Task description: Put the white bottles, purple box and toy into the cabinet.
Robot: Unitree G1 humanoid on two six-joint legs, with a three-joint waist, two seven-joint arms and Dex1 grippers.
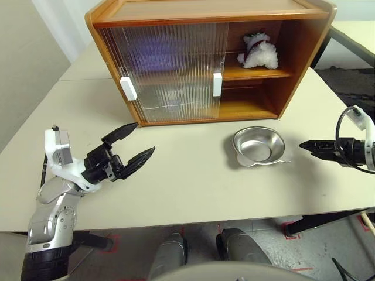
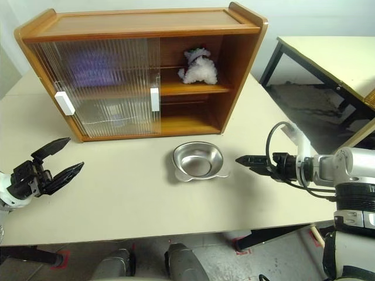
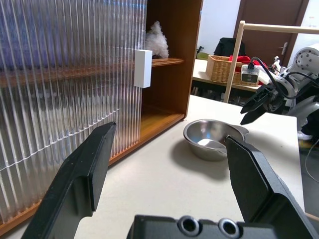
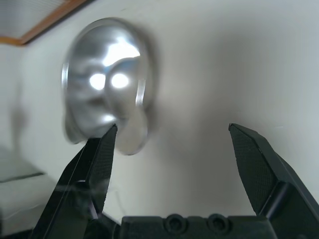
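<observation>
My right gripper has its fingers opening up and down, with the handle (image 2: 223, 173) sticking out toward them, so it should keep moving in and close on the bowl's flat handle.
The cabinet (image 1: 211, 14) stands at the back of the table, its two ribbed doors slid to the left and the right bay uncovered. The toy (image 1: 258, 51) sits on the upper shelf in that bay. A purple blur behind the ribbed door (image 1: 153, 50) on the upper shelf is the purple box. The white bottles are hidden. My left gripper (image 1: 143, 137) hovers open and empty in front of the cabinet's left end. My right gripper (image 2: 239, 158) is open and empty, low over the table, pointing at the bowl from the right.
A shallow metal bowl (image 1: 258, 146) lies on the table in front of the open bay, between the two grippers. A second table (image 2: 328, 52) stands off to the right, with a basket (image 3: 223, 68) on it.
</observation>
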